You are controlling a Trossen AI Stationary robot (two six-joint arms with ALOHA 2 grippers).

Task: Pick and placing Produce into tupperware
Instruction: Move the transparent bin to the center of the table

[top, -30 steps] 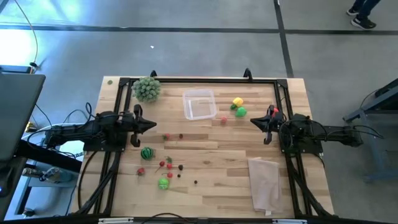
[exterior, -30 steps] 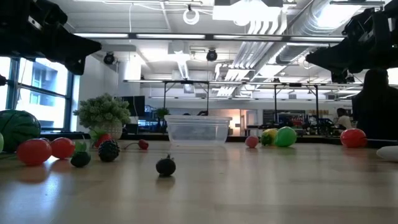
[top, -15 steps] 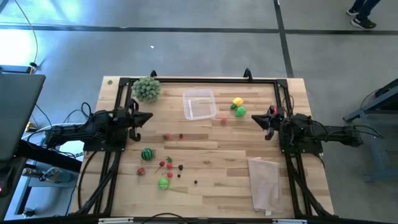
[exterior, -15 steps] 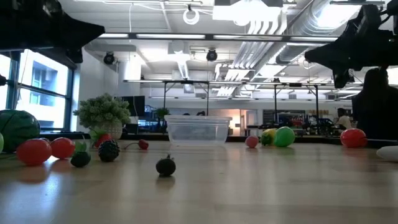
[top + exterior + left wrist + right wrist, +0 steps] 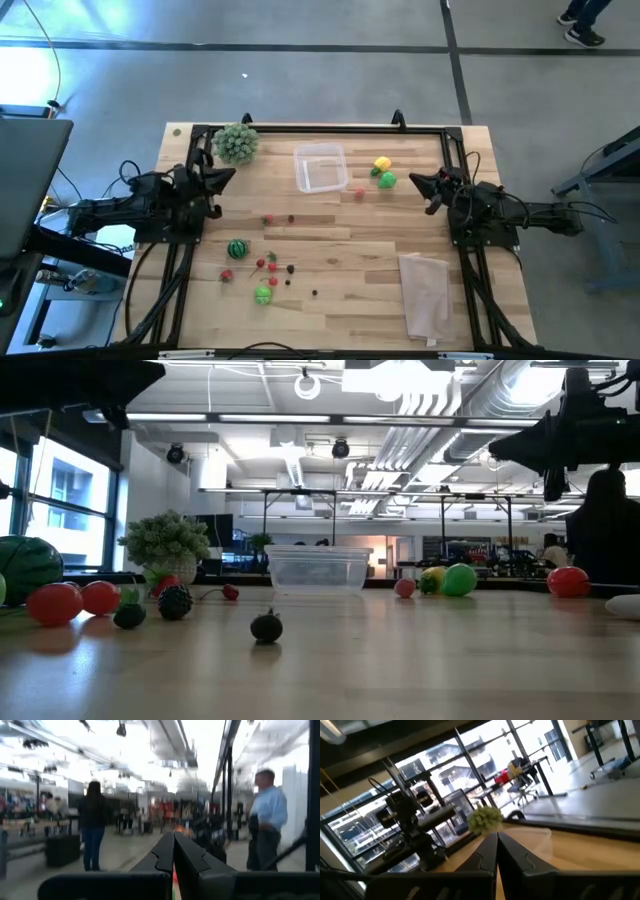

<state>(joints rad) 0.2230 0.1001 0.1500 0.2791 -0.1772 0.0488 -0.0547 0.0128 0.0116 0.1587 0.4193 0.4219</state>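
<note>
The clear tupperware (image 5: 320, 167) is far back from the berries and needs its near rim (image 5: 327, 189) pulled toward the middle by the robot's left gripper before the robot places produce.
The clear tupperware (image 5: 321, 167) (image 5: 318, 570) stands on its base at the table's far middle. Produce lies loose on the wood: a yellow fruit (image 5: 382, 163), a green one (image 5: 388, 180) and a small red one (image 5: 359, 194) to the container's right, the striped green ball (image 5: 236, 247) and a cluster of red and dark berries (image 5: 268, 265) at near left. My left gripper (image 5: 232, 175) (image 5: 173, 840) hovers shut over the table's left side. My right gripper (image 5: 413, 179) (image 5: 496, 837) hovers shut over the right side, beside the green fruit. Neither holds anything.
A bushy pale-green plant (image 5: 236, 142) stands at the far left corner. A folded beige cloth (image 5: 425, 295) lies near the right near corner. A black frame (image 5: 320, 127) runs along the table's far edge and sides. People stand in the room beyond.
Both grippers have drawn back from the table's middle and risen. The left one has moved toward the left and far edges, the right one toward the right and far edges. The produce and the container have stayed where they were.
</note>
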